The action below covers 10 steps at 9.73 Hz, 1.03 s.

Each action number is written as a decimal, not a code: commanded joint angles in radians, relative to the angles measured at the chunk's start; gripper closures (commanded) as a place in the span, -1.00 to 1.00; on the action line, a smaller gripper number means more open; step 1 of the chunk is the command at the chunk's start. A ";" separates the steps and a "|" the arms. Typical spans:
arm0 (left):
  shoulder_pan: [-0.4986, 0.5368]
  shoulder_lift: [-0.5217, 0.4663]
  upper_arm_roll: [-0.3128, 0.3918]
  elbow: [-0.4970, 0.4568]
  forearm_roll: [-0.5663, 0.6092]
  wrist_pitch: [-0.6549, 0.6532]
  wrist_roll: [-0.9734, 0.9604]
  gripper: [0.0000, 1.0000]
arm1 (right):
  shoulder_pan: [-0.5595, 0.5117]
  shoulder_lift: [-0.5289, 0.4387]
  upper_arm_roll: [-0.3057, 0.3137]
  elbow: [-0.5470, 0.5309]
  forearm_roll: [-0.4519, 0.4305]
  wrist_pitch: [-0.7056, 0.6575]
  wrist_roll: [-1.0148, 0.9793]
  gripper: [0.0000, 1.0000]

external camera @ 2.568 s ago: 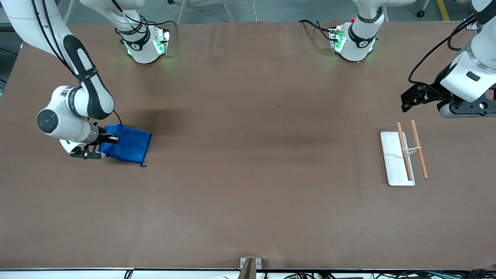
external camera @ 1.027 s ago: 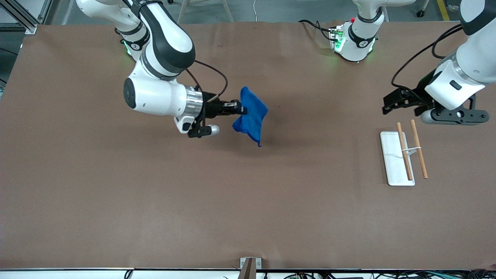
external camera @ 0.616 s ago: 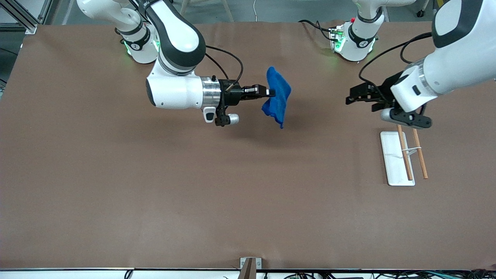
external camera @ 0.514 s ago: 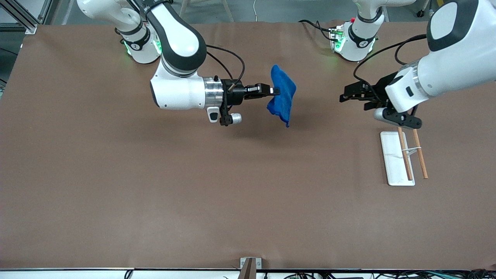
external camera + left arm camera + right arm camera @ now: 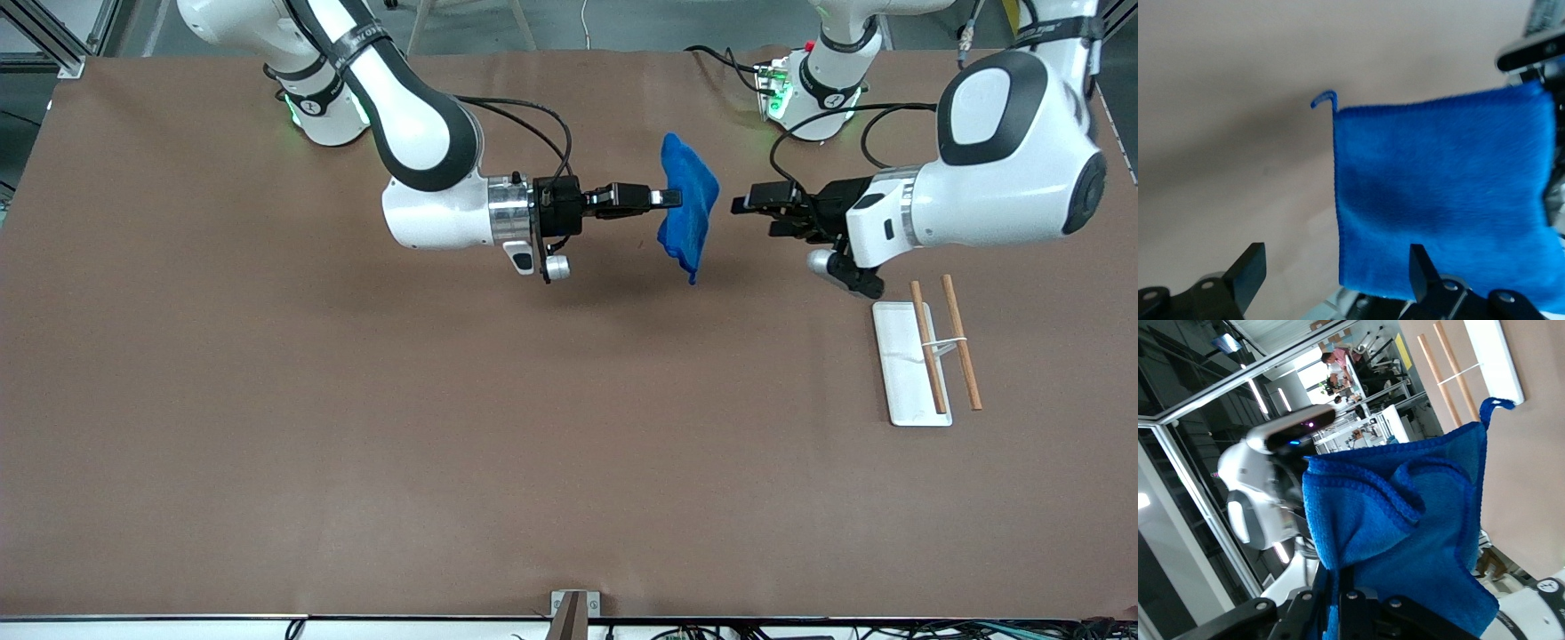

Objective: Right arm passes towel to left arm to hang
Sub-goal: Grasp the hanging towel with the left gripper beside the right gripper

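Note:
The robot's left gripper tilts toward the table (image 5: 1271,180) beside the towel, so it needs to turn level first and then take the towel's edge (image 5: 1339,193) near the towel's loop.
The bright blue towel (image 5: 686,209) hangs in the air over the table's middle, near the arms' bases. My right gripper (image 5: 669,197) is shut on its upper edge, as the right wrist view (image 5: 1348,587) shows, with the cloth (image 5: 1405,520) bunched above the fingers. The dark-blue loop (image 5: 693,281) dangles at the lowest corner and shows in the left wrist view (image 5: 1325,100). My left gripper (image 5: 740,206) is open and level with the towel, a short gap from it. In its own view (image 5: 1336,280) the towel (image 5: 1438,193) fills the space ahead and nothing is between the fingers.
A white rack base (image 5: 900,364) with two wooden rods (image 5: 927,347) stands toward the left arm's end of the table, nearer the front camera than the left gripper. It also shows in the right wrist view (image 5: 1495,357).
The right arm lifted the towel off the table at its own end and carried it over the middle. The left arm swung from above the rack toward the towel, gripper open.

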 commanded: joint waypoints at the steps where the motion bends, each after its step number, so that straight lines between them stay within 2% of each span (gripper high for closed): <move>1: 0.007 -0.011 -0.002 -0.135 -0.084 0.030 0.119 -0.89 | 0.023 0.020 -0.010 0.037 0.074 -0.003 -0.014 0.99; 2: 0.009 -0.009 -0.002 -0.178 -0.146 0.028 0.194 -0.89 | 0.039 0.020 -0.010 0.037 0.116 0.000 -0.015 0.99; 5: 0.061 0.006 -0.002 -0.284 -0.332 -0.002 0.413 -0.89 | 0.046 0.020 -0.011 0.050 0.114 0.007 -0.014 0.98; 8: 0.150 0.060 -0.002 -0.286 -0.429 -0.169 0.504 -0.87 | 0.049 0.018 -0.013 0.051 0.108 0.010 -0.009 0.97; 10: 0.162 0.063 -0.002 -0.287 -0.492 -0.197 0.506 -0.86 | 0.053 0.020 -0.011 0.053 0.089 0.045 -0.004 0.97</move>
